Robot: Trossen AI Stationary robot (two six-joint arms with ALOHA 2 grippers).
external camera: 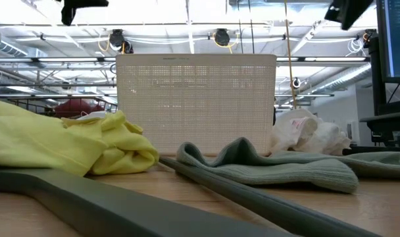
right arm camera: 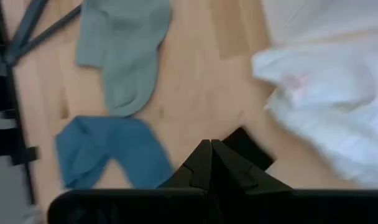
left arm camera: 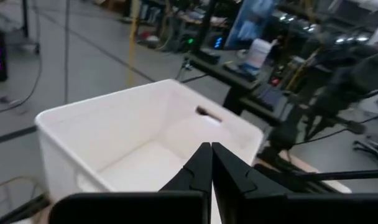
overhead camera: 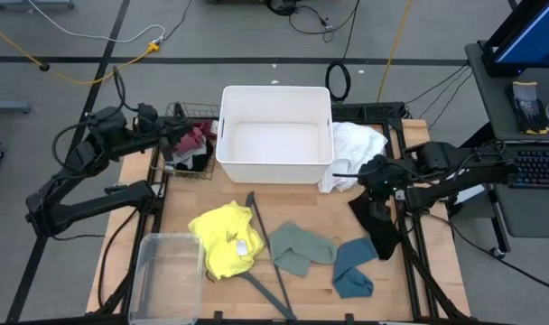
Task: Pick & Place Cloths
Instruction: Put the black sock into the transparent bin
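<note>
The black cloth is out of reach of the robot's left gripper, so the right gripper should take hold of the cloth and bring it in front of the white bin.
The yellow cloth, the sage green cloth and the teal cloth lie flat on the near half of the table. A white cloth is heaped against the right wall of the white bin. The maroon cloth and a black cloth sit in a wire basket. My right gripper is shut above the table's right side, with another black cloth under it. My left gripper is shut and empty, beside the basket and facing the bin. A light grey cloth shows in the basket. My right gripper is shut and empty above the black cloth, pointing down. Only a small dark corner shows past the fingertips, and the gripper hides part of the cloth lying beneath. The cloth lies below the gripper toward the near right edge.
A thin dark grey hanger lies slanted between the yellow and sage green cloths. A clear plastic tub stands at the near left corner. The white bin shows nothing inside. Bare wood lies between the sage green and white cloths.
</note>
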